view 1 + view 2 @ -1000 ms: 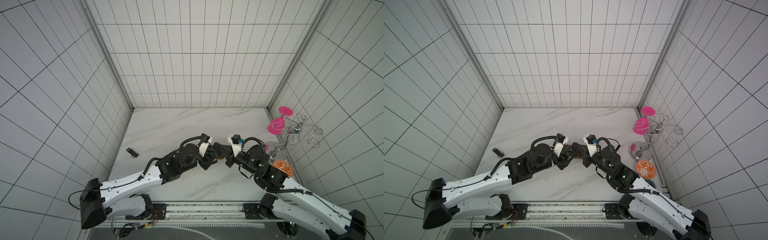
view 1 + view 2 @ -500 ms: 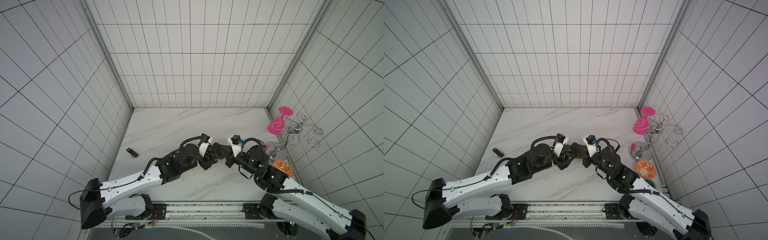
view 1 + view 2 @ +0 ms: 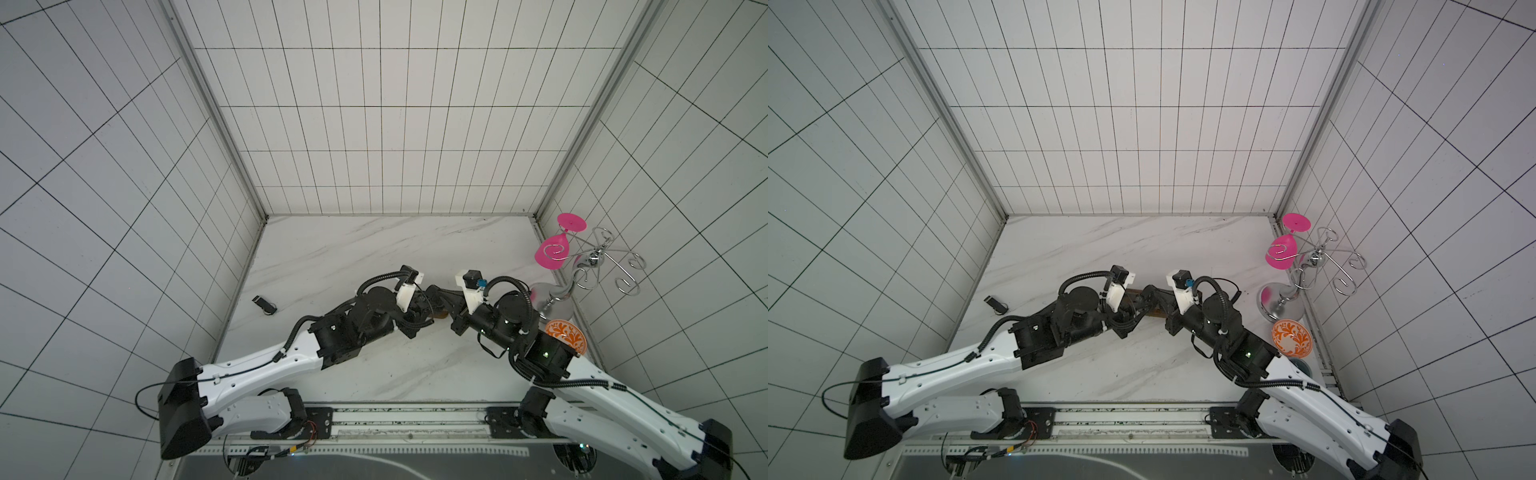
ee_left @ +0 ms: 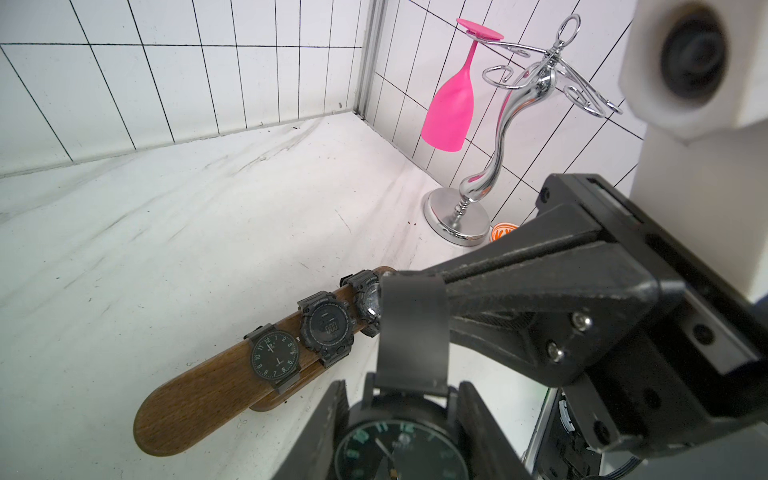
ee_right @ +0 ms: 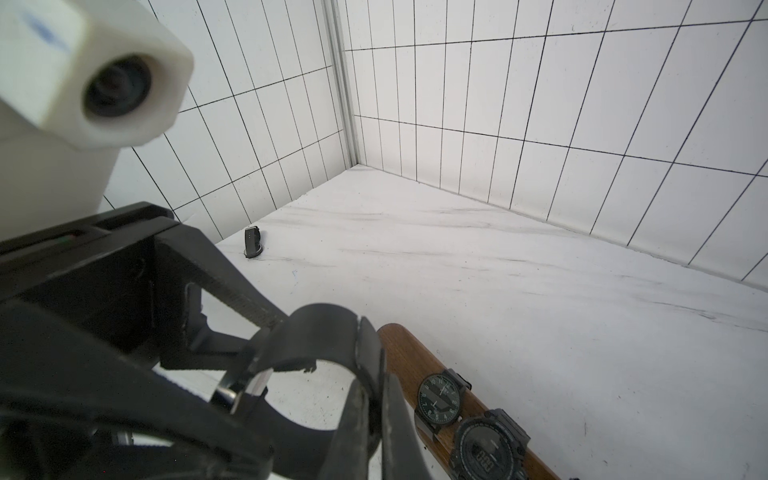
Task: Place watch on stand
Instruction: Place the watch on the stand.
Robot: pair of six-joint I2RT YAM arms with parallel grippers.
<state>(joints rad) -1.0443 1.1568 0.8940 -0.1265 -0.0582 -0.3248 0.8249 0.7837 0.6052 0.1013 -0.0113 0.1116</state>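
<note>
Next, my right gripper lets go of the strap loop [image 5: 324, 320] it is pinching and steadies the stand's watch-filled end [image 4: 387, 270] first, because the loop must slide over the stand.
A dark watch with green numerals [image 4: 401, 451] hangs between my two grippers, above the table beside the stand. My left gripper [image 4: 401, 409] is shut on its case, one finger on each side. The strap [image 4: 413, 332] loops up from the case, and my right gripper [image 5: 379, 374] is shut on that loop. The stand [image 4: 199, 395], a long brown wooden bar, lies just beyond and carries three dark watches [image 4: 275, 355]. Its near end [image 5: 401, 345] is bare. In both top views the grippers meet mid-table [image 3: 434, 296] and hide most of the stand [image 3: 1155, 314].
A small black key fob [image 3: 265, 305] lies on the table near the left wall. A silver wire glass rack [image 3: 590, 266] holding a pink glass [image 3: 552, 253] stands at the right wall, with an orange patterned bowl [image 3: 566, 334] in front of it.
</note>
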